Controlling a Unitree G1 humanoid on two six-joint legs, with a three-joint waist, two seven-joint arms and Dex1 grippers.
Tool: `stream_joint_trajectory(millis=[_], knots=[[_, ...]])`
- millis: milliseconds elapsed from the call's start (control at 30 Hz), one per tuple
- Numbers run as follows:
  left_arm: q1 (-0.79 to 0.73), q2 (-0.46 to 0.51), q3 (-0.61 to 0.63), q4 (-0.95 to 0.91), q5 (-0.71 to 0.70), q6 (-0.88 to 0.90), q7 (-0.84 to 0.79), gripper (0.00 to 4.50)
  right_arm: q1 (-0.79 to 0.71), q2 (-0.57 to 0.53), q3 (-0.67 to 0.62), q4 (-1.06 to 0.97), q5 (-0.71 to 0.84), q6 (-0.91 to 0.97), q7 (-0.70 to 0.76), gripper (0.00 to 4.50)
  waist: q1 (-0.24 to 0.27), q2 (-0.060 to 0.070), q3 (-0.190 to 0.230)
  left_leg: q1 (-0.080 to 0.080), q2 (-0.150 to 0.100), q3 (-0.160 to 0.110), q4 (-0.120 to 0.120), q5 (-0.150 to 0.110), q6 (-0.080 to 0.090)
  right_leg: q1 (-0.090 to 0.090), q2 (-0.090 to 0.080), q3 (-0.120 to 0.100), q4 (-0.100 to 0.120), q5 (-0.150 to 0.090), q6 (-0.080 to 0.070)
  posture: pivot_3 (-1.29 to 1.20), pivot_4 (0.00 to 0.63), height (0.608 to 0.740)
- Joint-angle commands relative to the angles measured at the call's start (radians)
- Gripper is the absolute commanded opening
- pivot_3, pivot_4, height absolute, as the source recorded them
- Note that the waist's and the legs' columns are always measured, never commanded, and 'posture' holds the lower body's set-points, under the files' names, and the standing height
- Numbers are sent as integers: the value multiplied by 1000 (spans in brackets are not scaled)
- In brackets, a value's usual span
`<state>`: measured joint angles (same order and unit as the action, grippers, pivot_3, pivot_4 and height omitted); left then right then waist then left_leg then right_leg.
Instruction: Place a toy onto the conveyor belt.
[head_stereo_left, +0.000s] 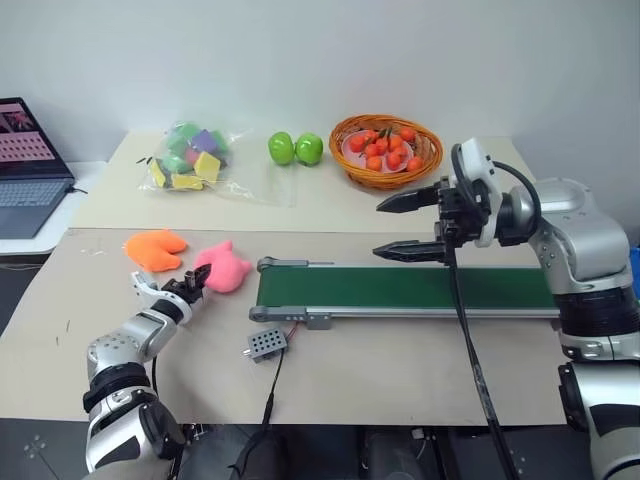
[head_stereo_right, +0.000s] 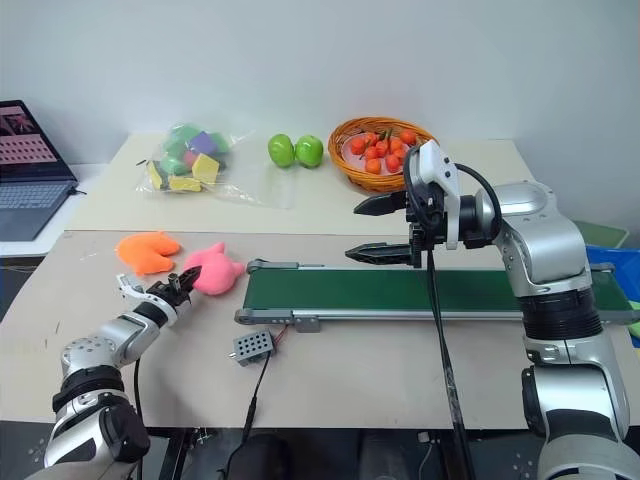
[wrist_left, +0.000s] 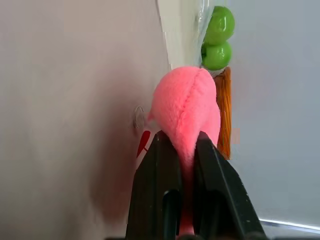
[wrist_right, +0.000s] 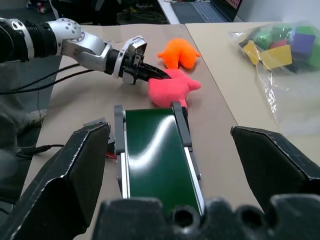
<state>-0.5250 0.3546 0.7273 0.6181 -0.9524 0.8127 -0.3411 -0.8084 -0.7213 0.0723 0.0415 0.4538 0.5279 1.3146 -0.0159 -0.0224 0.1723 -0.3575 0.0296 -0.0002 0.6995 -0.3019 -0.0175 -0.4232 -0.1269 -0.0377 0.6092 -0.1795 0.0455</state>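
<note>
The pink toy's face is turned down toward the table. Next, my left gripper rolls the toy face up, and then sets it at the conveyor belt's near end (head_stereo_left: 287, 287) first.
The pink toy (head_stereo_left: 225, 268) sits just left of the conveyor belt's left end, slightly off the table. My left gripper (head_stereo_left: 196, 284) is shut on the toy's near edge; in the left wrist view the two black fingers (wrist_left: 160, 175) pinch the pink toy (wrist_left: 186, 107) between them. The dark green conveyor belt (head_stereo_left: 400, 290) runs rightward across the table in its grey frame. My right gripper (head_stereo_left: 400, 226) hangs open above the belt's middle, fingers pointing left, with nothing between them. From the right wrist view, the toy (wrist_right: 170, 89) lies past the belt's end (wrist_right: 155, 145).
A flat orange plush toy (head_stereo_left: 156, 249) lies left of the pink one. The grey control box (head_stereo_left: 266, 343) on its wire sits in front of the belt. At the back are a bag of coloured blocks (head_stereo_left: 192, 158), two green fruits (head_stereo_left: 295, 149), a basket of oranges (head_stereo_left: 385, 150) and a laptop (head_stereo_left: 28, 170).
</note>
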Motion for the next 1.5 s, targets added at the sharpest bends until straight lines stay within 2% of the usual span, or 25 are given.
stream_joint_trajectory(millis=[33, 100, 200, 333, 433, 567, 633, 700, 800, 967, 1067, 1500], knots=[[-50, 15, -91, -248, 102, -174, -10, 35, -8, -6, -21, -22, 10, -14, 3, 4500, 2, -1, 0, -1, 0, 0, 0, 0, -1, -1, 0, 0, 0, 0, 0, 0, 150, 738], [-80, 19, -159, -358, 159, -221, 12, 35, -5, -7, -21, -24, 10, -14, 2, 4500, 8, -2, 1, -4, 0, 0, 0, 1, -2, -2, 0, -1, -1, 0, 0, 0, 150, 738], [-116, 58, -336, -568, 295, -289, -12, 35, 2, -8, -24, -29, 11, -14, -1, 4500, 15, -2, 1, -11, 0, -2, 1, 2, -4, -4, 0, -2, -8, 1, 1, 0, 150, 738], [-96, 95, -533, -712, 479, -395, -47, 35, 12, -8, -26, -36, 12, -14, -6, 4500, 18, -2, 1, -13, -2, 0, 0, 1, -2, -3, -1, -1, -15, 2, 3, 0, 150, 738], [-54, 124, -659, -780, 632, -500, -70, 35, 18, -9, -28, -40, 13, -13, -11, 4500, 17, -2, 1, -13, -2, 0, -2, 0, -1, -4, -1, -1, -16, 2, 3, 0, 150, 738], [47, 228, -862, -818, 950, -775, -112, 35, 32, -12, -35, -53, 17, -9, -17, 4500, 9, -2, 1, -13, -2, 0, -5, 0, -1, -5, 0, -1, -17, 2, 3, 0, 150, 738], [86, 268, -916, -800, 1056, -896, -115, 35, 38, -13, -38, -59, 18, -7, -22, 4500, 9, -2, 1, -13, -2, 0, -4, 0, -1, -5, 0, -1, -17, 2, 3, 0, 150, 738], [110, 296, -945, -792, 1140, -999, -106, 35, 45, -14, -42, -67, 20, -5, -28, 4500, 11, -2, 1, -13, -1, 0, -4, -4, 6, -5, 0, -1, -16, 2, 3, 0, 150, 738], [132, 328, -983, -791, 1273, -1130, -82, 35, 58, -17, -50, -84, 24, 3, -39, 4500, 16, -2, 1, -13, -1, 0, -4, -4, 7, -5, 0, -1, -16, 2, 3, 0, 150, 738], [164, 328, -1033, -713, 1462, -1241, -11, 35, 79, -18, -58, -111, 32, 13, -56, 4500, 25, -1, 1, -13, -1, 1, -4, -5, 7, -5, 0, -1, -16, 2, 3, 0, 150, 738], [186, 324, -1064, -664, 1527, -1295, 13, 35, 80, -18, -61, -118, 35, 19, -63, 4500, 26, -1, 1, -12, -1, 1, -4, -5, 8, -5, 0, -1, -16, 2, 3, 0, 150, 738], [215, 311, -1090, -558, 1602, -1378, 43, 35, 100, -60, -71, -136, 34, 47, -48, 4500, 28, 9, -5, -9, -1, 1, -3, -5, 8, -1, 0, -1, -15, 2, 4, 0, 150, 738]])
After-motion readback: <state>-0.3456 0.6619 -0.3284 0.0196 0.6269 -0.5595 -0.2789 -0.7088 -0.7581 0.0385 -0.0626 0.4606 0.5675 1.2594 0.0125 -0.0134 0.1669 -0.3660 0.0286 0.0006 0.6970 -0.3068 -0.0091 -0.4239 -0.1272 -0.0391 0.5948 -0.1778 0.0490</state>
